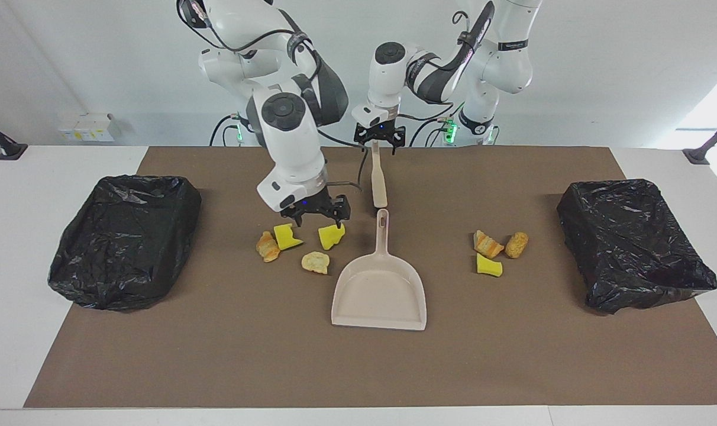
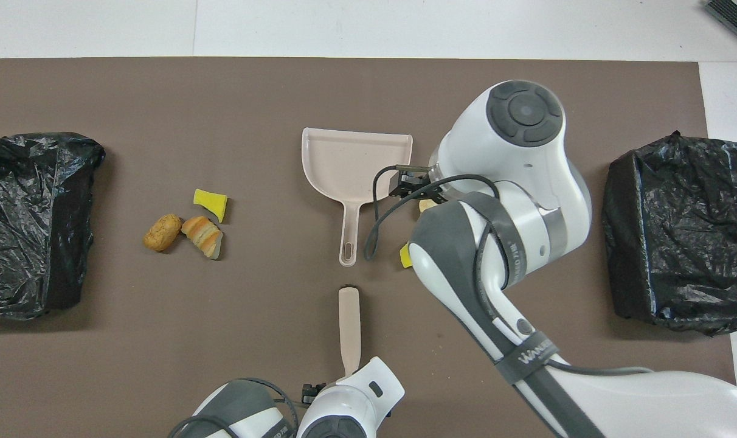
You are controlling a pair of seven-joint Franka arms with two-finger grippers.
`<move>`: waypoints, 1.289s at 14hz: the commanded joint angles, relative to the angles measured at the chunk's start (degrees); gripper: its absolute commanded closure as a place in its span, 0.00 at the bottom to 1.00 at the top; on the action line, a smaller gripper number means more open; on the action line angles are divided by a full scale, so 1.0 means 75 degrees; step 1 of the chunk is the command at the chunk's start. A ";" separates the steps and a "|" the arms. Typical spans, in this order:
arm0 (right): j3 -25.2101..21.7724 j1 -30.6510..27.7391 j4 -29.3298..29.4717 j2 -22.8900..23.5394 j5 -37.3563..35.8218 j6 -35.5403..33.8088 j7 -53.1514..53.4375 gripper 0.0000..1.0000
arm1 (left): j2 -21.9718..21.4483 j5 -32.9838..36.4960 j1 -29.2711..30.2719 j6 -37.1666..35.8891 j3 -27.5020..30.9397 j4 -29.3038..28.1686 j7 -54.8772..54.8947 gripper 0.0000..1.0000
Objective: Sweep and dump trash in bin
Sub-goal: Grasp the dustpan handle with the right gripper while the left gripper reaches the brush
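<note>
The scraps [image 2: 202, 236] are loose and close together [image 2: 184, 225], so they will slide into the dustpan as a heap when I push with the brush.
Trash lies in two clusters beside the beige dustpan [image 1: 379, 290]. Toward the right arm's end are two yellow chunks [image 1: 287, 236] [image 1: 332, 235], an orange lump [image 1: 268, 246] and a tan lump [image 1: 315, 262]. Toward the left arm's end lie three scraps [image 1: 488, 254] [image 2: 189, 225]. My right gripper [image 1: 317, 223] hangs open high over the dustpan's edge, holding nothing. My left gripper [image 1: 375, 145] is open around the handle end of the beige brush [image 1: 378, 177]. A black-bagged bin [image 1: 125, 239] stands at the right arm's end, another bin [image 1: 633, 242] at the left arm's end.
The brush [image 2: 349, 325] lies in line with the dustpan's handle [image 2: 349, 234], nearer to the robots. In the overhead view the right arm [image 2: 502, 201] covers most of its cluster. A brown mat [image 1: 216, 355] covers the table.
</note>
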 commanded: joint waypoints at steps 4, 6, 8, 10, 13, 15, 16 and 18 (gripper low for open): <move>-0.0024 0.0963 0.0790 0.1147 0.0070 0.0584 0.1488 0.00 | 0.0091 -0.0062 -0.0180 0.0078 0.0136 -0.0107 0.0091 0.66; -0.0024 0.1128 0.0874 0.1465 0.0093 0.0725 0.1736 0.00 | 0.0068 -0.0062 -0.0180 -0.0166 0.0136 -0.0107 0.0208 1.00; -0.0024 0.1210 0.0804 0.1512 0.0128 0.0947 0.1736 0.00 | 0.0033 -0.0062 -0.0180 -0.0355 0.0136 -0.0107 0.0279 1.00; -0.0024 0.1257 0.0734 0.1501 0.0117 0.0995 0.1690 0.11 | 0.0021 -0.0062 -0.0180 -0.0554 0.0147 -0.0084 0.0279 1.00; -0.0013 0.1316 0.0534 0.1489 0.0128 0.1007 0.1677 0.31 | -0.0212 -0.0062 -0.0087 -0.1173 0.0159 -0.0013 0.0535 1.00; -0.0013 0.1502 0.0441 0.1501 0.0116 0.1099 0.1701 0.31 | -0.0563 -0.0062 -0.0075 -0.1922 0.0194 -0.0013 0.0829 1.00; -0.0013 0.1527 0.0348 0.1489 0.0116 0.1158 0.1701 0.31 | -0.0774 -0.0062 0.0006 -0.2193 0.0229 -0.0013 0.0969 1.00; -0.0013 0.1515 0.0195 0.1443 0.0081 0.1171 0.1654 0.33 | -0.1289 -0.0062 0.0404 -0.2813 0.0229 -0.0001 0.1332 1.00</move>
